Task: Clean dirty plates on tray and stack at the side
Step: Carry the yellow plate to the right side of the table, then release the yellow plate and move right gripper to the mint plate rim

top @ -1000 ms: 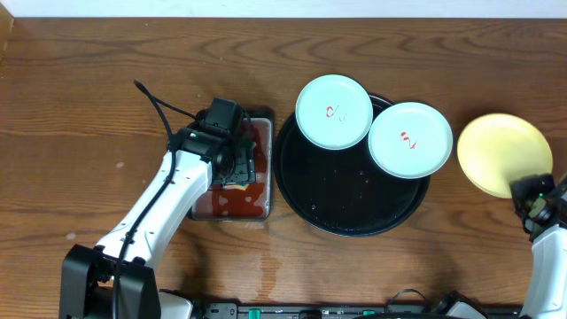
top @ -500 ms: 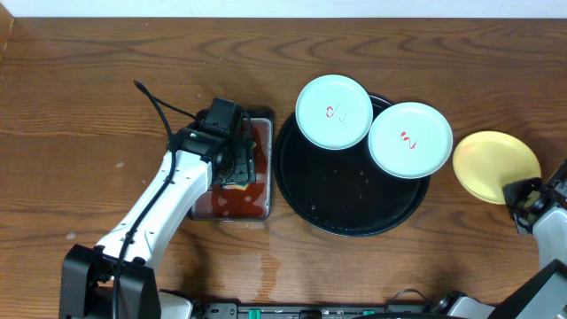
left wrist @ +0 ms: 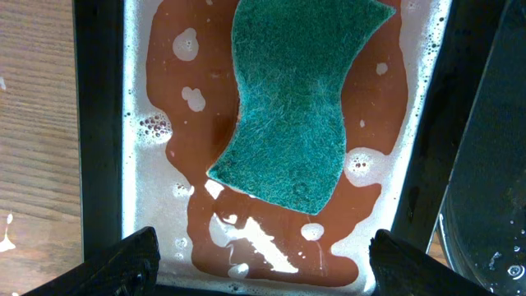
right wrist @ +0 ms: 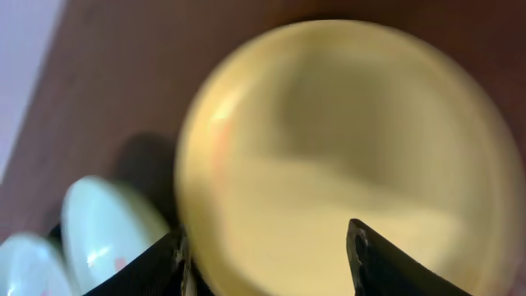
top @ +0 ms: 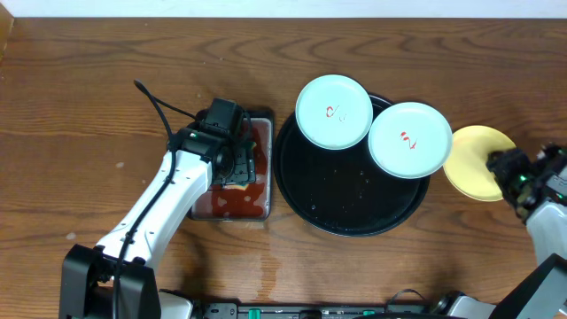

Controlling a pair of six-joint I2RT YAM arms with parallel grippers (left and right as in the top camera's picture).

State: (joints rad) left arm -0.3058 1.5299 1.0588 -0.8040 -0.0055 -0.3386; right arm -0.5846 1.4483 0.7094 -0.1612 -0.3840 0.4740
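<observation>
The green sponge (left wrist: 289, 103) is lying flat and has crisp edges (left wrist: 263, 197). So its loose end will stay spread out when I lift it with my left gripper.
Two pale blue-white plates (top: 333, 112) (top: 410, 139) with red smears rest on the back rim of the round black tray (top: 354, 199). A pale yellow plate (top: 469, 159) sits just right of the tray, its left edge tucked beside the right blue plate. My right gripper (top: 507, 167) is over its right edge. In the right wrist view the jaws (right wrist: 265, 234) stand apart over the blurred yellow plate (right wrist: 329, 140), gripping nothing. My left gripper (left wrist: 263, 242) hangs open over the pan, with a green sponge (left wrist: 296, 99) lying in the liquid.
The rectangular black pan (top: 232, 204) of reddish soapy liquid stands left of the tray, its rim (left wrist: 99, 123) under my left wrist. A black cable (top: 159, 111) loops behind the left arm. Bare wooden table (top: 89, 133) lies to the left.
The right gripper has opened and moved down and left. The yellow plate has shifted left toward the tray and looks smaller. The left arm has not moved.
</observation>
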